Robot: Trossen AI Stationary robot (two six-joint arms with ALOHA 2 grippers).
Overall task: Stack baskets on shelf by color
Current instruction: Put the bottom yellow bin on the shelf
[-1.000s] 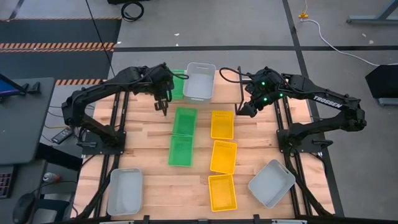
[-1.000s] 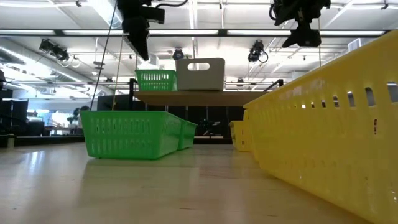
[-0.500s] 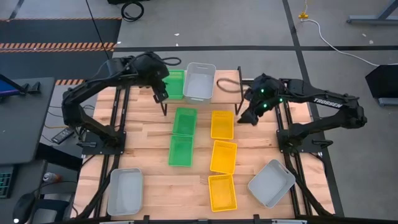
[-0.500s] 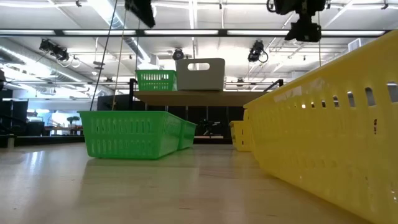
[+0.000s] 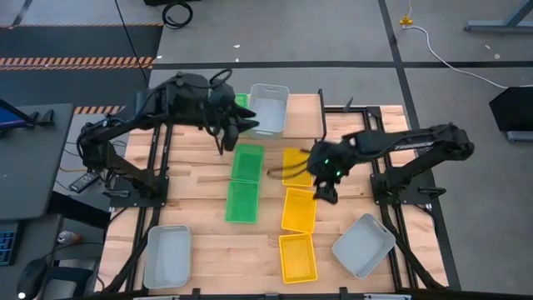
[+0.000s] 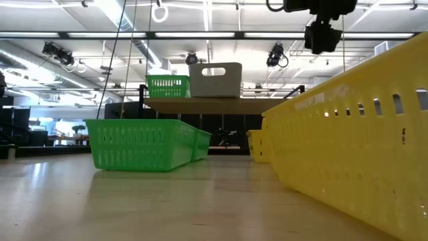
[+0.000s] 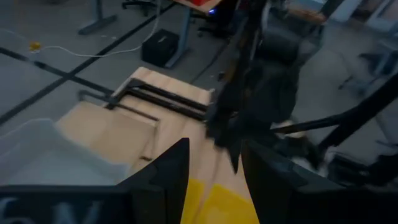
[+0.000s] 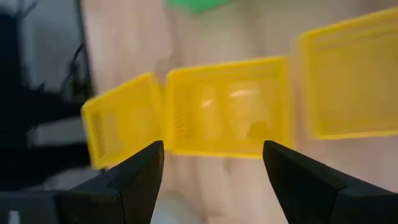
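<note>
My right gripper keeps moving toward the near yellow basket's outer rim (image 5: pixel 301 281), which is clear of the middle yellow basket, until its fingers straddle that rim.
Two green baskets (image 5: pixel 245 182) lie end to end on the table. Three yellow baskets (image 5: pixel 299 210) form a column to their right. On the shelf (image 6: pixel 221 104) a green basket (image 6: pixel 167 86) and a pale grey basket (image 5: pixel 268 108) rest on their bases. My left gripper (image 5: pixel 244 127) hangs open above the shelf's left part, beside the grey basket (image 7: pixel 37 149). My right gripper (image 5: pixel 325 190) is open above the column's right side, and its wrist view looks down into the middle yellow basket (image 8: pixel 227 115). Both grippers are empty.
One grey basket (image 5: pixel 168 254) lies near the table's near left corner. Another (image 5: pixel 363 244) sits askew near the near right corner. The shelf's black legs (image 5: pixel 321 125) stand at the far edge. Bare wood shows to the left of the green baskets.
My right gripper has travelled from beside the shelf toward the near edge and the left, coming over the yellow column. My left gripper has risen out of the low view and swung right over the shelf. No basket has moved.
</note>
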